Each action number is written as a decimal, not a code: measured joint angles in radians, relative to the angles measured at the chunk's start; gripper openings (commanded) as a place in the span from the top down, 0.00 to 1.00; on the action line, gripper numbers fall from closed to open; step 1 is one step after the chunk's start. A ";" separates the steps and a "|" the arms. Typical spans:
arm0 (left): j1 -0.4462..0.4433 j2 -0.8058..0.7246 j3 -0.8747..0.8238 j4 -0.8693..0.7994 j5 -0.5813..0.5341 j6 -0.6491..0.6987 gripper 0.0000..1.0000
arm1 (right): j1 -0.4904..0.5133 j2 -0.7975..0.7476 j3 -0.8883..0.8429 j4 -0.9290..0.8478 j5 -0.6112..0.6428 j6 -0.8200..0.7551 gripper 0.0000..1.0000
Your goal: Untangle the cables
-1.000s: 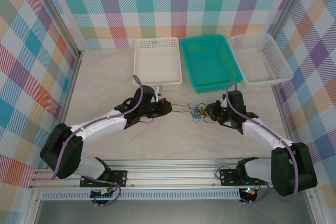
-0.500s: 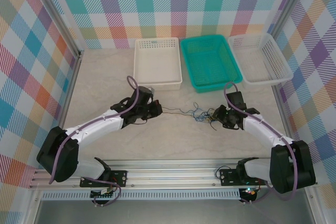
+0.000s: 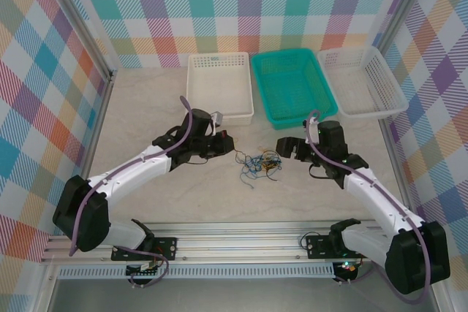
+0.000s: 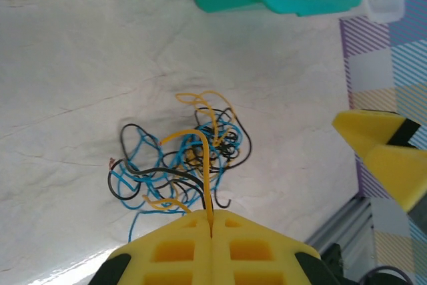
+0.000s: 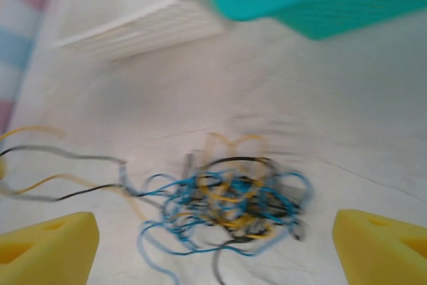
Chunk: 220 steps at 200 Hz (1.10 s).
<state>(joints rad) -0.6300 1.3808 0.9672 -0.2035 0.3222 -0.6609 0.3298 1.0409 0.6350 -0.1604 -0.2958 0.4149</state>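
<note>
The tangle will come along when I pull the black cable away, because the black cable meets a blue one at a copper tip.
The cables lie in a loose tangle of blue, black and orange-yellow strands on the table between my two arms. In the left wrist view the tangle spreads just ahead of my left gripper, which is shut on an orange-yellow and a black cable that arch out of the bundle. Seen from above, the left gripper sits just left of the tangle. My right gripper stands open to the right of it, holding nothing. The right wrist view is blurred, with the tangle between and beyond the spread fingertips.
Three baskets stand in a row at the back: a white one, a teal one and another white one. Bare table lies in front of the tangle, towards the arm bases.
The right gripper has opened, let go of the cables and drawn back. The strand stretched between the grippers has gone slack, and the tangle now lies further left, nearer the left gripper.
</note>
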 measured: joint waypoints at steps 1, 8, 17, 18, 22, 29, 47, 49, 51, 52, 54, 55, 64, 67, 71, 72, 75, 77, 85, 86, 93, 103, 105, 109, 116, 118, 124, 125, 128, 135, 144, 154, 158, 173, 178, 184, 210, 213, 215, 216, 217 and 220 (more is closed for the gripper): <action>0.000 0.000 0.001 0.001 0.003 0.000 1.00 | 0.002 0.000 -0.001 0.007 -0.009 -0.005 0.12; 0.000 0.000 0.003 0.006 0.012 0.000 1.00 | 0.017 0.001 -0.006 0.035 -0.047 -0.023 0.13; 0.000 0.000 0.004 0.011 0.026 0.000 1.00 | 0.041 0.013 -0.006 0.072 -0.091 -0.050 0.14; 0.000 0.000 0.005 0.013 0.027 0.000 1.00 | 0.043 0.013 -0.006 0.075 -0.093 -0.051 0.14; 0.000 0.000 0.005 0.014 0.031 0.000 1.00 | 0.053 0.021 -0.006 0.092 -0.110 -0.063 0.15; 0.000 0.000 0.006 0.015 0.039 0.000 1.00 | 0.074 0.038 -0.005 0.116 -0.134 -0.082 0.16; 0.000 0.000 0.013 0.020 0.063 -0.001 1.00 | 0.131 0.099 0.011 0.147 -0.168 -0.124 0.19; 0.000 0.000 0.014 0.021 0.066 -0.002 1.00 | 0.135 0.106 0.012 0.152 -0.170 -0.128 0.19; 0.000 0.000 0.014 0.023 0.070 -0.002 1.00 | 0.141 0.114 0.014 0.155 -0.171 -0.134 0.20; 0.000 0.000 0.014 0.023 0.071 -0.002 1.00 | 0.143 0.116 0.014 0.157 -0.171 -0.135 0.20; 0.000 0.000 0.016 0.023 0.072 -0.003 1.00 | 0.148 0.123 0.015 0.163 -0.172 -0.138 0.20; 0.000 0.000 0.016 0.023 0.074 -0.003 1.00 | 0.152 0.129 0.016 0.167 -0.173 -0.142 0.21; 0.000 0.001 0.017 0.024 0.083 -0.004 1.00 | 0.172 0.159 0.020 0.188 -0.180 -0.156 0.22; 0.000 0.001 0.017 0.024 0.086 -0.004 1.00 | 0.178 0.168 0.021 0.195 -0.182 -0.158 0.22; 0.000 0.001 0.017 0.024 0.089 -0.005 1.00 | 0.187 0.183 0.023 0.207 -0.187 -0.166 0.23; 0.000 0.001 0.017 0.024 0.089 -0.005 1.00 | 0.188 0.186 0.023 0.208 -0.187 -0.167 0.23; 0.000 0.001 0.017 0.025 0.090 -0.005 1.00 | 0.192 0.195 0.024 0.216 -0.188 -0.169 0.24; 0.000 0.001 0.017 0.025 0.090 -0.005 1.00 | 0.195 0.203 0.026 0.221 -0.190 -0.172 0.24; 0.000 0.002 0.017 0.026 0.095 -0.005 1.00 | 0.207 0.229 0.032 0.237 -0.193 -0.183 0.25; 0.000 0.002 0.018 0.026 0.097 -0.005 1.00 | 0.209 0.233 0.034 0.237 -0.193 -0.184 0.26; 0.000 0.004 0.018 0.026 0.099 -0.007 1.00 | 0.222 0.258 0.045 0.247 -0.190 -0.192 0.28; 0.000 0.008 0.018 0.028 0.105 -0.008 1.00 | 0.239 0.291 0.063 0.259 -0.176 -0.206 0.30; 0.000 0.008 0.018 0.028 0.106 -0.008 1.00 | 0.242 0.295 0.066 0.262 -0.174 -0.208 0.30; 0.000 0.010 0.018 0.029 0.108 -0.008 1.00 | 0.251 0.309 0.073 0.272 -0.165 -0.215 0.31; 0.000 0.013 0.018 0.030 0.109 -0.009 1.00 | 0.266 0.326 0.083 0.285 -0.149 -0.223 0.34; 0.000 0.014 0.018 0.030 0.111 -0.010 1.00 | 0.271 0.332 0.085 0.291 -0.144 -0.225 0.35; 0.000 0.016 0.018 0.030 0.113 -0.012 1.00 | 0.282 0.343 0.090 0.303 -0.130 -0.232 0.38; 0.000 0.017 0.018 0.030 0.113 -0.012 1.00 | 0.285 0.346 0.091 0.305 -0.127 -0.234 0.39; 0.000 0.018 0.018 0.030 0.114 -0.012 1.00 | 0.290 0.350 0.093 0.311 -0.121 -0.234 0.41; 0.000 0.019 0.018 0.030 0.115 -0.015 1.00 | 0.299 0.361 0.094 0.328 -0.104 -0.239 0.47; 0.000 0.019 0.018 0.029 0.114 -0.018 1.00 | 0.309 0.373 0.095 0.349 -0.085 -0.248 0.55; 0.000 0.019 0.018 0.030 0.113 -0.019 1.00 | 0.313 0.382 0.095 0.361 -0.070 -0.240 0.62; 0.000 0.019 0.018 0.030 0.111 -0.020 1.00 | 0.314 0.383 0.095 0.366 -0.065 -0.247 0.65; 0.000 0.019 0.018 0.030 0.104 -0.020 1.00 | 0.313 0.383 0.094 0.376 -0.040 -0.242 0.78; 0.000 0.019 0.018 0.030 0.103 -0.020 1.00 | 0.313 0.383 0.094 0.378 -0.032 -0.244 0.83; 0.000 0.019 0.018 0.030 0.101 -0.020 1.00 | 0.313 0.381 0.094 0.379 -0.022 -0.242 0.89; 0.000 0.019 0.018 0.028 0.095 -0.019 1.00 | 0.314 0.346 0.077 0.376 0.025 -0.236 1.00; 0.000 0.019 0.018 0.027 0.094 -0.019 1.00 | 0.314 0.339 0.073 0.373 0.029 -0.229 1.00; 0.000 0.019 0.018 0.026 0.094 -0.019 1.00 | 0.314 0.333 0.071 0.372 0.034 -0.230 1.00; 0.000 0.019 0.018 0.026 0.093 -0.019 1.00 | 0.314 0.330 0.071 0.372 0.035 -0.230 1.00; 0.000 0.019 0.018 0.025 0.092 -0.019 1.00 | 0.314 0.325 0.069 0.369 0.037 -0.229 1.00; 0.000 0.019 0.018 0.023 0.089 -0.019 1.00 | 0.314 0.317 0.066 0.367 0.044 -0.225 1.00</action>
<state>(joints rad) -0.6300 1.4002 0.9848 -0.1802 0.4114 -0.6796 0.6434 1.3582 0.7013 0.2070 -0.2516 0.1902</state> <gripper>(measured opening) 0.064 0.059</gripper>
